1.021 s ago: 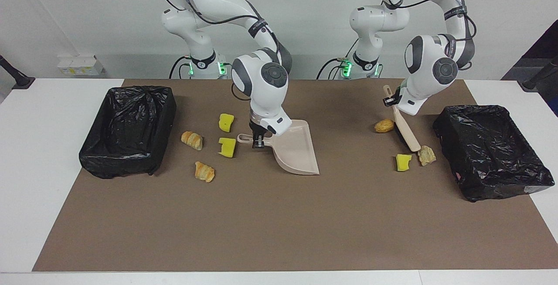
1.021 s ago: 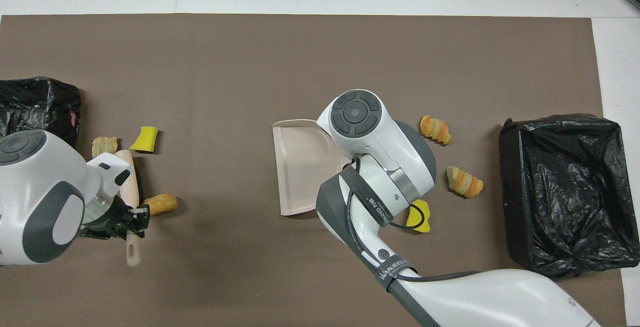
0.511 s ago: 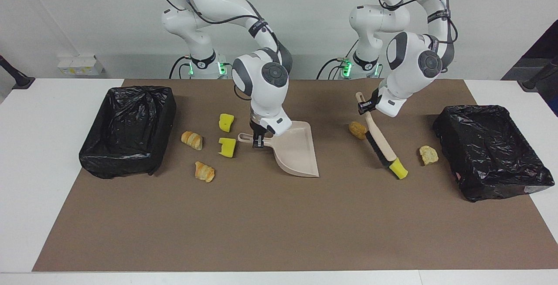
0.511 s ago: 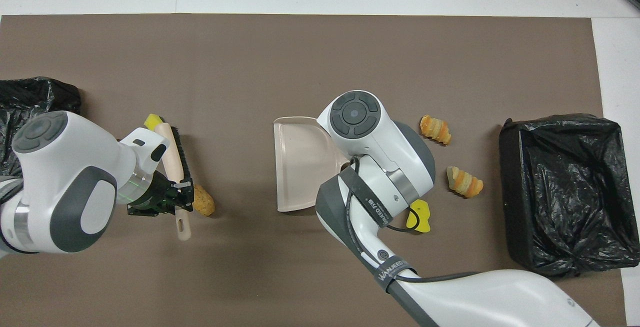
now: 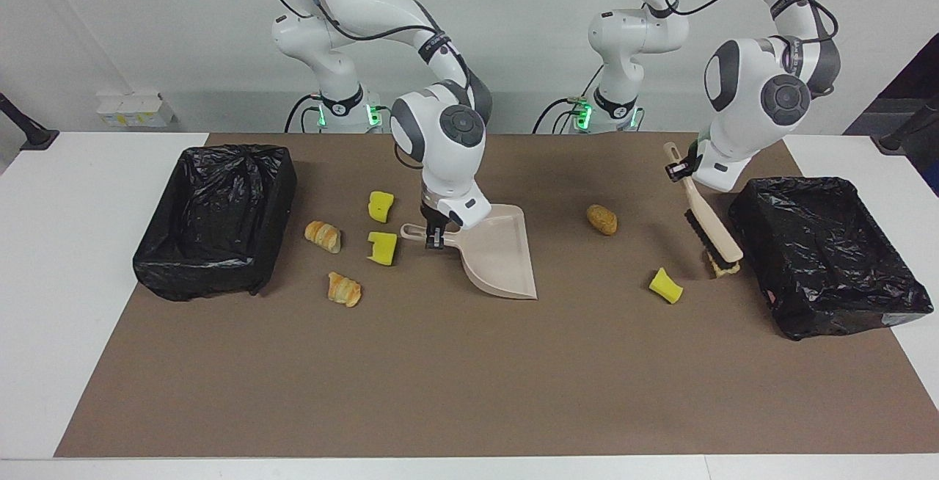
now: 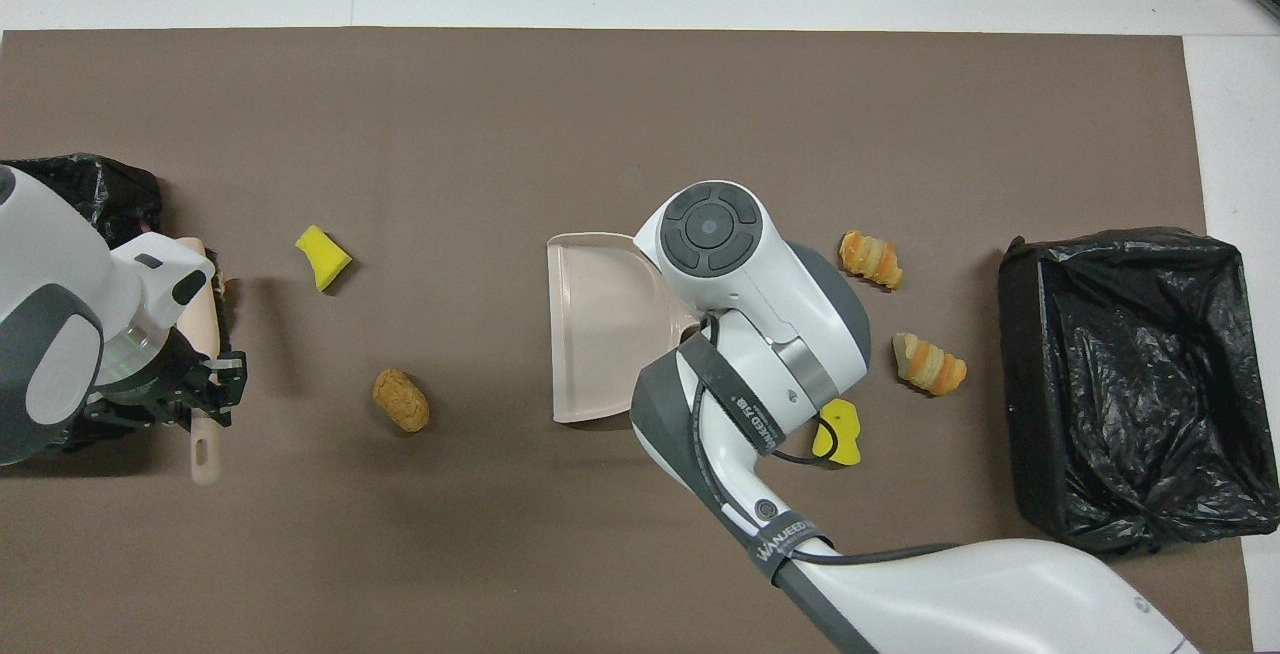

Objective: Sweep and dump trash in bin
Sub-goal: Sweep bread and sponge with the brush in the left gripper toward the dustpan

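Next, I bring my left gripper's brush to the lump's bin side (image 5: 746, 268) before sweeping toward the dustpan, as the tan lump (image 5: 723, 269) sits under the brush head's end.
My right gripper (image 5: 434, 236) is shut on the handle of the beige dustpan (image 5: 499, 252), which rests on the brown mat mid-table. My left gripper (image 5: 678, 169) is shut on the handle of the brush (image 5: 708, 227). The brush head is down at a tan lump (image 5: 722, 268) beside the black bin (image 5: 829, 252) at the left arm's end. Between brush and dustpan lie a brown lump (image 5: 601, 219) and a yellow sponge chunk (image 5: 665, 286). Two yellow chunks (image 5: 381, 205) (image 5: 382, 247) and two croissant pieces (image 5: 323, 235) (image 5: 344, 289) lie between the dustpan handle and the other bin (image 5: 216, 216).
In the overhead view the right arm's wrist covers the dustpan (image 6: 600, 334) handle and one yellow chunk (image 6: 838, 436) peeks out beside it. The brown mat ends at white table on both sides of the bins.
The left arm swept the brush toward the dustpan, pushing the brown lump and a yellow chunk along, then swung back to the tan lump by its bin. The right arm stayed still.
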Available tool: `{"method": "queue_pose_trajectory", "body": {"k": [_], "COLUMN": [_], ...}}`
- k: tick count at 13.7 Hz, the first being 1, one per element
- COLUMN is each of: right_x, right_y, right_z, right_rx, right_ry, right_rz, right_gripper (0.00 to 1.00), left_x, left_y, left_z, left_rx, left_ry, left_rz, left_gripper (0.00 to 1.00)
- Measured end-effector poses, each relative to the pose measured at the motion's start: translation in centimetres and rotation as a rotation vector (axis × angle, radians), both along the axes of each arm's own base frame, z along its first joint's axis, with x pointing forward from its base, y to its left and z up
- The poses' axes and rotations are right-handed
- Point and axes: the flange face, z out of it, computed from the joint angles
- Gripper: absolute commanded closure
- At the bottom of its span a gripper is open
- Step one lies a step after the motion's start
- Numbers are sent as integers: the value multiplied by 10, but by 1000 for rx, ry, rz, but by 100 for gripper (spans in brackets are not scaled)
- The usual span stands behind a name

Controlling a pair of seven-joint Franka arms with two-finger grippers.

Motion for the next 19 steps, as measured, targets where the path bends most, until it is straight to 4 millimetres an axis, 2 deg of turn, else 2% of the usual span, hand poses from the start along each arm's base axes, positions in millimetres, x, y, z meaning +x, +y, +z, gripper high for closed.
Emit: {"method": "queue_pose_trajectory", "body": {"k": [2, 5, 7, 9, 11, 14, 16, 17, 19], "right_x": [1, 3, 3, 3, 3, 3, 3, 3, 4], "right_y": [0, 0, 0, 0, 0, 0, 0, 0, 0], "right_z": [1, 1, 0, 0, 0, 0, 0, 1, 1], "right_rx": [6, 12, 13, 13, 13, 13, 13, 15, 19], "right_ry": [-9, -17, -19, -21, -21, -21, -22, -24, -29], "right_rz": [0, -3, -12, -18, -19, -20, -20, -20, -20], "right_gripper": [100, 100, 100, 100, 100, 100, 100, 100, 100], "left_x": [5, 6, 8, 9, 12, 20, 27, 29, 29], "left_y": [17, 23, 18, 5, -9, -45, -70, -76, -63], "left_z": [-22, -32, -41, -55, -56, -39, -7, 14, 36], "left_rx": [67, 107, 82, -42, -139, -190, -196, -191, -119], "left_ry": [48, 68, 44, 4, -15, -36, -33, -23, -5], "left_rz": [-50, -80, -81, -10, 72, 146, 148, 142, 110], "left_gripper": [100, 100, 100, 100, 100, 100, 100, 100, 100]}}
